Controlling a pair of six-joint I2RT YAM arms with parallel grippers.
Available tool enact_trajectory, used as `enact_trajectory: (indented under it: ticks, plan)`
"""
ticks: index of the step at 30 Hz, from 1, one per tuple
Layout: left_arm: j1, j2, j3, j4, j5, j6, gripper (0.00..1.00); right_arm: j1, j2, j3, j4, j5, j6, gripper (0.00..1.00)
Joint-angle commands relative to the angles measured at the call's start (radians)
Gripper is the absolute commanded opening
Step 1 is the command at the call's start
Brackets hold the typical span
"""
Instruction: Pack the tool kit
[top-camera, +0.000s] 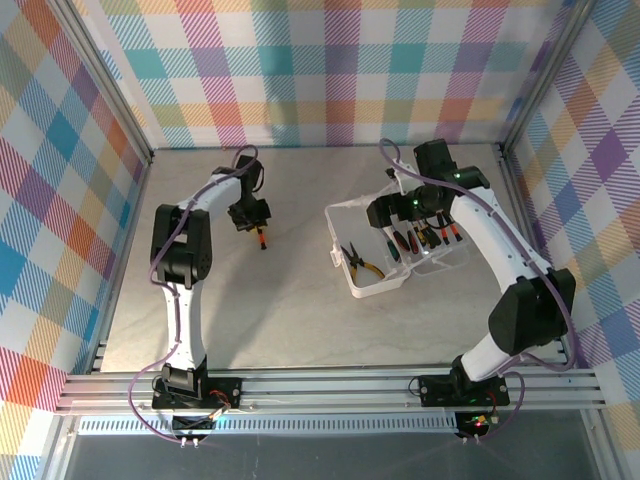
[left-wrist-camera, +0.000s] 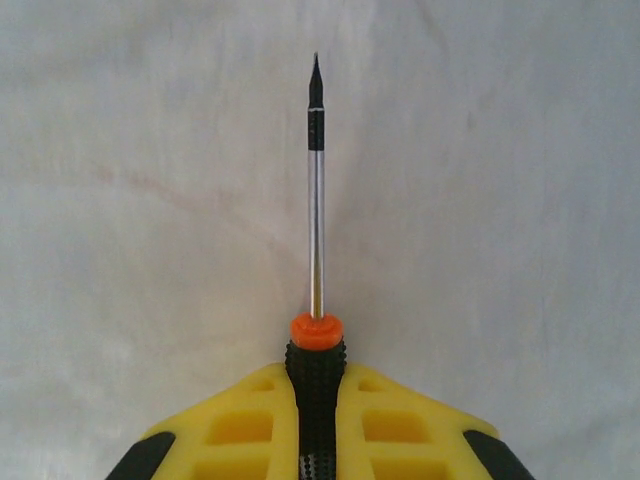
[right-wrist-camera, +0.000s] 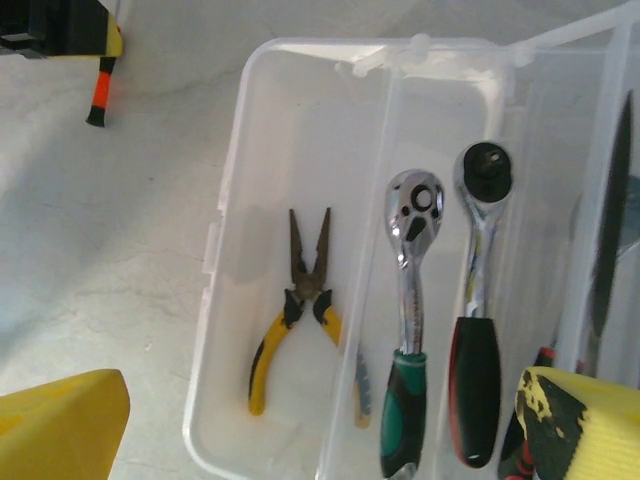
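Note:
I should use my right gripper to take the screwdriver by its orange handle end and lay it where the other screwdrivers are, because my left gripper is holding it across the case from them.
My left gripper is shut on the black knurled grip of a screwdriver with an orange collar; its thin shaft points away over bare table. From above, that gripper holds the screwdriver left of the translucent case. The case rim encloses yellow-handled pliers, a green-handled chrome ratchet and a red-and-black-handled ratchet. More red-and-black tools lie in its right part. My right gripper hangs open above the case, with nothing between its yellow fingers.
The pale table is walled by aluminium frame posts and checked panels on three sides. The right arm arcs over the case's right side. Bare table lies between the left gripper and the case.

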Motion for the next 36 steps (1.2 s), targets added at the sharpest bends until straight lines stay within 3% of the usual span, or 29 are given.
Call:
enact_trajectory:
  ticks: [1,5,10,16,26,36]
  plan:
    - [-0.014,-0.163,-0.038,0.016,0.122,0.046,0.00,0.007,-0.055,-0.045,0.074,-0.144,0.031,0.99]
    - [-0.052,-0.280,-0.060,0.091,0.227,0.045,0.00,0.029,-0.077,-0.072,0.143,-0.267,0.053,0.99]
    - [-0.110,-0.395,-0.125,0.289,0.475,-0.070,0.00,0.111,-0.083,-0.107,0.225,-0.260,0.123,0.99]
    - [-0.161,-0.440,-0.172,0.497,0.617,-0.209,0.00,0.169,-0.082,-0.138,0.350,-0.265,0.215,0.95]
    - [-0.195,-0.461,-0.250,0.693,0.726,-0.316,0.00,0.191,-0.008,-0.083,0.383,-0.231,0.227,0.76]
    - [-0.220,-0.459,-0.265,0.702,0.726,-0.317,0.00,0.206,0.066,-0.024,0.412,-0.253,0.240,0.67]
